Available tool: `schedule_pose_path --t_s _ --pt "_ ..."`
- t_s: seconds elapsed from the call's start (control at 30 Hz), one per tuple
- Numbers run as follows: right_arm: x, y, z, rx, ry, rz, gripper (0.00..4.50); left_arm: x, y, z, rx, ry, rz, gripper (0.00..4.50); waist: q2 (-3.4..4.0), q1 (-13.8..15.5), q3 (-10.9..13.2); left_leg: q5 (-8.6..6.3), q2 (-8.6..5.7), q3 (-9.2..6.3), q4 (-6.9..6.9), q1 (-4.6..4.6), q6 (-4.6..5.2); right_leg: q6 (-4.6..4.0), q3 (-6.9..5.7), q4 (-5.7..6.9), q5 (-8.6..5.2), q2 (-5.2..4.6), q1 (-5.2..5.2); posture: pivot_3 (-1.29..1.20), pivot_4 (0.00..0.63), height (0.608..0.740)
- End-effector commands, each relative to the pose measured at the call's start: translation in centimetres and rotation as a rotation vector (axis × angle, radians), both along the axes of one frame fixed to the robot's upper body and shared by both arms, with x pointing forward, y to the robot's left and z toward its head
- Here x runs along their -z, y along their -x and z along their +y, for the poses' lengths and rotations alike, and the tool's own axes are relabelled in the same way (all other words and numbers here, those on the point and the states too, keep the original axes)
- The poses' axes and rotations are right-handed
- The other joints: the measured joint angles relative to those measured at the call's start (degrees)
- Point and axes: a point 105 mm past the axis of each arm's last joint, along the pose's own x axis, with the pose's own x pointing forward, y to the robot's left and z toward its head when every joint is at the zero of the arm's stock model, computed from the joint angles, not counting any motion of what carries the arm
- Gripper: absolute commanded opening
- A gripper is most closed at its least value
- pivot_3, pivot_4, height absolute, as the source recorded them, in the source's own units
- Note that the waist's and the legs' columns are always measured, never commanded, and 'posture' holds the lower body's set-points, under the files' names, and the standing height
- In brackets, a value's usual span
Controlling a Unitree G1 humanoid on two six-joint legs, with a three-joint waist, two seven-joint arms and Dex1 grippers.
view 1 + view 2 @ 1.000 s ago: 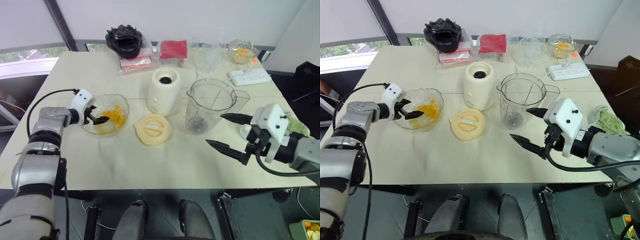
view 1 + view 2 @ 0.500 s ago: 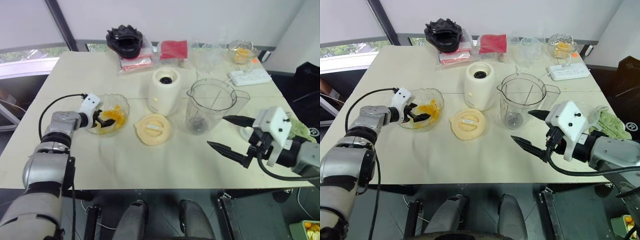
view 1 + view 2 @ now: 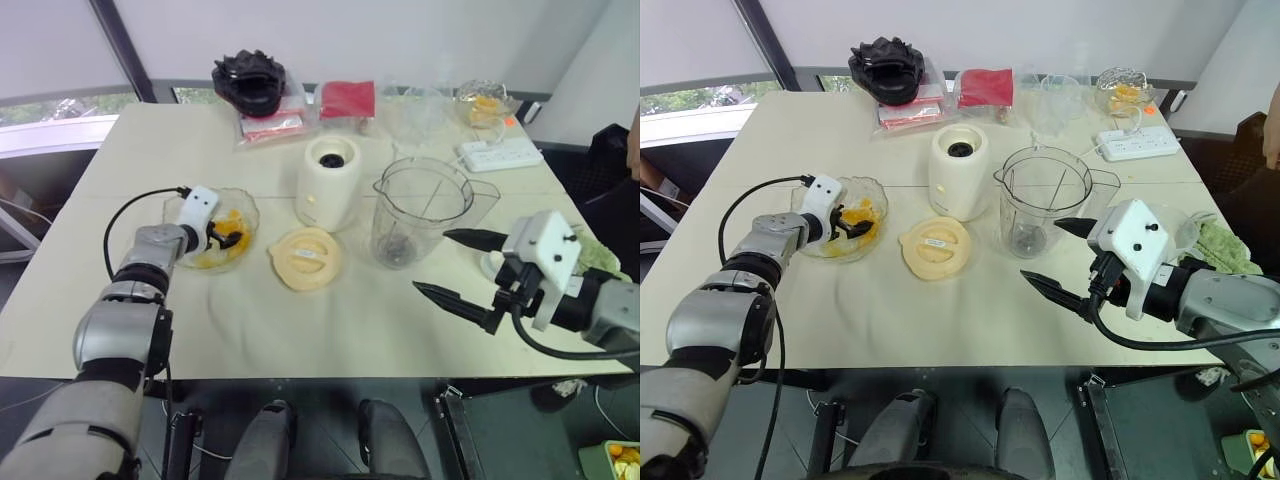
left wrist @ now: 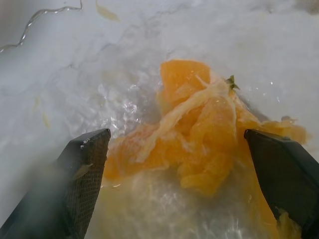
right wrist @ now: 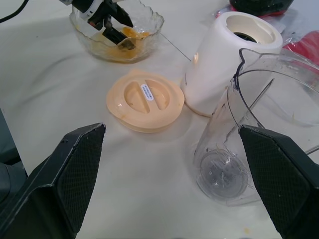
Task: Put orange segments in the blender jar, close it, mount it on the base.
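Note:
The orange clump (image 4: 207, 144) will stay together raggedly when I lift it, because a pale pith strand (image 4: 180, 113) runs across the matted orange segments.
The orange segments (image 4: 199, 129) lie in a heap in a shallow clear crinkled bowl (image 3: 248, 207) on the left of the table. My left gripper (image 3: 228, 238) reaches down into that bowl, open, with one finger on each side of the heap and nothing gripped. The empty blender jar (image 3: 420, 210) stands upright right of centre, and the cream base (image 3: 330, 185) stands just to its left. A pale-yellow lid (image 3: 305, 258) lies flat in front of the base. My right gripper (image 3: 430, 261) hovers open in front of the jar, to its right, holding nothing.
Along the back edge sit a black object (image 3: 250, 80), a red packet (image 3: 347, 98), a clear tub (image 3: 415, 110), a small bowl with orange pieces (image 3: 485, 103) and a white power strip (image 3: 500, 153). A green cloth (image 3: 600, 250) lies at the right edge.
My left gripper has moved to the right and lower, further into the bowl, so its fingers now straddle the segments. The right gripper has stayed where it was.

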Motion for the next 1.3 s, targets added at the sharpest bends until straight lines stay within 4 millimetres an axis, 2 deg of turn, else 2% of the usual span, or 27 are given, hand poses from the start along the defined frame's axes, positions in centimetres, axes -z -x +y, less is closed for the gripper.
schedule_pose_path --t_s 0.03,0.3,0.4,0.47,0.87,0.97,1.07,1.1,1.3 --pt "-0.8 0.3 0.2 -0.005 0.024 -0.052 4.46 -0.5 -0.3 0.2 -0.027 0.002 -0.009 4.5 0.0 0.0 0.0 0.0 0.0 0.0 0.01 0.0 0.0 0.0 0.0 0.0 0.0 0.0 0.0 0.0 0.15 0.74" --pt "-1.1 0.1 0.1 0.008 0.031 -0.061 4.46 0.8 0.0 0.0 -0.066 0.013 0.039 4.5 -0.01 0.0 0.0 0.0 -0.01 0.0 0.03 0.01 0.0 0.01 0.0 0.01 0.01 0.0 0.03 0.0 0.15 0.74" --pt "-1.1 0.1 0.0 0.011 0.033 -0.063 4.5 1.0 0.0 -0.1 -0.065 0.009 0.042 3.7 -0.01 0.0 0.0 0.0 -0.01 -0.01 0.03 0.03 0.0 0.01 0.0 0.02 0.01 0.0 0.05 0.0 0.15 0.74" --pt "-1.1 0.0 0.0 0.013 0.036 -0.064 4.5 1.1 0.0 0.0 -0.074 0.008 0.045 2.63 -0.01 0.0 0.0 0.0 -0.01 0.0 0.03 0.03 0.0 0.01 0.0 0.02 0.01 0.0 0.05 0.0 0.15 0.74" --pt "-1.1 -0.2 0.1 0.009 0.042 -0.064 4.5 1.2 0.2 0.0 -0.078 0.036 0.035 2.63 -0.02 0.0 0.0 0.0 -0.01 0.0 0.04 0.04 0.0 0.01 0.0 0.03 0.01 0.0 0.06 0.0 0.15 0.74" --pt "-1.1 -0.2 0.1 0.006 0.045 -0.063 4.5 1.1 0.1 0.3 -0.1 0.035 0.017 1.79 -0.02 0.0 0.0 0.0 -0.01 -0.01 0.04 0.04 0.0 0.02 0.0 0.03 0.01 0.0 0.06 0.0 0.15 0.74" --pt "-1.2 -0.4 0.0 0.005 0.047 -0.064 4.5 1.0 -0.1 0.5 -0.121 0.04 -0.003 0.31 -0.02 -0.1 0.0 0.0 -0.01 -0.01 0.04 0.06 0.0 0.02 0.0 0.05 0.02 0.0 0.06 0.0 0.15 0.74" --pt "-1.2 -0.4 0.0 0.005 0.047 -0.064 4.5 0.9 -0.1 0.6 -0.13 0.04 -0.006 0.02 -0.02 0.0 0.0 0.0 -0.01 -0.01 0.04 0.06 0.0 0.02 0.0 0.05 0.02 0.0 0.06 0.0 0.15 0.74" --pt "-1.2 -0.5 0.0 0.003 0.052 -0.065 4.5 1.1 0.0 0.4 -0.124 0.067 -0.008 0.02 -0.02 -0.1 0.0 0.0 -0.01 -0.01 0.05 0.06 0.0 0.02 0.0 0.05 0.02 0.0 0.08 0.0 0.15 0.74"
